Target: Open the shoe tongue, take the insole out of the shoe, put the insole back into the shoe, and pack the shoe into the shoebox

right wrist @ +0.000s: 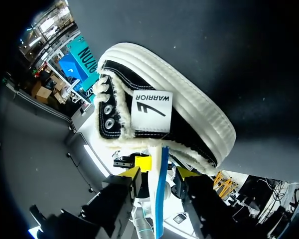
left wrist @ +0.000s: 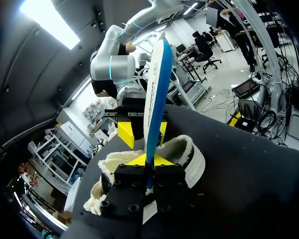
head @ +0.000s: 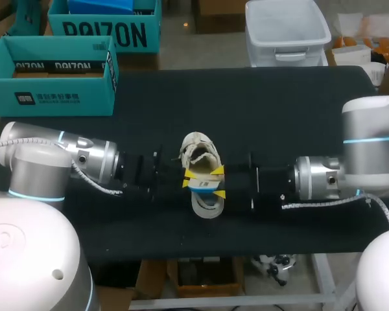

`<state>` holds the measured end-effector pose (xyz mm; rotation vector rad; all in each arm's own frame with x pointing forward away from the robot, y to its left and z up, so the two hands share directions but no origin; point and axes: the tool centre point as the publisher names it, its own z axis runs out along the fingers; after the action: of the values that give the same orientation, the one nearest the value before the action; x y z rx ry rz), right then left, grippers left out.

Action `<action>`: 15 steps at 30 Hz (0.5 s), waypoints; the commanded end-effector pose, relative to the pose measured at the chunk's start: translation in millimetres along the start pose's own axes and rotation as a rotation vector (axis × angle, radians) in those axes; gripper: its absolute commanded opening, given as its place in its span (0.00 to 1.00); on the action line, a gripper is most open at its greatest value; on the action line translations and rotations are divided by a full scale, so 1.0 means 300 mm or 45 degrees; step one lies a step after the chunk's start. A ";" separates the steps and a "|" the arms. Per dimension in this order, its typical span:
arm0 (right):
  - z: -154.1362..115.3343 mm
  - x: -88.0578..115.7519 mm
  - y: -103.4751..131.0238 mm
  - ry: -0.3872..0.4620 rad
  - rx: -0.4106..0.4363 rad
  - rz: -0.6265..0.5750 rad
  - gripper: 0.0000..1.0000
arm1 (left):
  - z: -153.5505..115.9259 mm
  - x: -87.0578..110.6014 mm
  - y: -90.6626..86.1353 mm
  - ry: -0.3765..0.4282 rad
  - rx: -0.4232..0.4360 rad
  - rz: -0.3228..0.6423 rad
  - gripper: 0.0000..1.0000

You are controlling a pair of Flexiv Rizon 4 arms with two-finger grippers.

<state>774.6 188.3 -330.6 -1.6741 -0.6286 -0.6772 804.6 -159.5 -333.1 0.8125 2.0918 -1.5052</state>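
Note:
The insole's blue side [head: 205, 190] is turned toward the shoe's heel. The insole will lie flat in the shoe with its white side up when I push it in.
A white-soled shoe [head: 201, 155] with a fleecy lining lies in the middle of the black table. My left gripper [head: 188, 179] comes in from the left and is shut on the white, blue-edged insole [head: 204, 186]. In the left wrist view the insole [left wrist: 154, 94] stands upright out of that gripper [left wrist: 148, 160], over the shoe [left wrist: 189, 154]. My right gripper [head: 218, 181] faces it from the right. In the right wrist view its fingers [right wrist: 160, 173] stand open on either side of the insole [right wrist: 162, 199] without touching it, just above the shoe's [right wrist: 189, 114] opening.
An open teal shoebox [head: 52, 74] stands at the table's back left corner. Bare black tabletop [head: 279, 110] stretches behind the shoe and to the right. Both arms lie low along the table's front half.

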 end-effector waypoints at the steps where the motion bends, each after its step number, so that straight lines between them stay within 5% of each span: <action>1: -0.008 -0.001 -0.016 -0.006 -0.014 0.003 0.41 | 0.006 0.009 -0.002 -0.009 -0.001 0.001 0.00; 5: 0.001 -0.003 -0.015 -0.009 0.007 0.003 0.31 | 0.007 0.012 -0.005 -0.009 -0.004 0.003 0.00; 8: 0.006 -0.001 -0.020 -0.014 0.016 0.001 0.32 | 0.008 0.016 -0.008 -0.009 -0.008 0.005 0.00; 9: 0.006 -0.001 -0.021 -0.017 0.016 0.000 0.27 | 0.008 0.016 -0.008 -0.010 -0.009 0.005 0.00; 10: 0.007 0.000 -0.023 -0.019 0.017 0.000 0.00 | 0.007 0.017 -0.010 -0.011 -0.010 0.005 0.00; 15: 0.010 -0.002 -0.029 -0.028 0.024 -0.004 0.00 | 0.002 0.018 -0.017 -0.010 -0.015 0.002 0.00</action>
<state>767.6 192.9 -325.8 -1.6678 -0.6498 -0.6558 801.3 -159.7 -333.8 0.8116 2.0928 -1.4964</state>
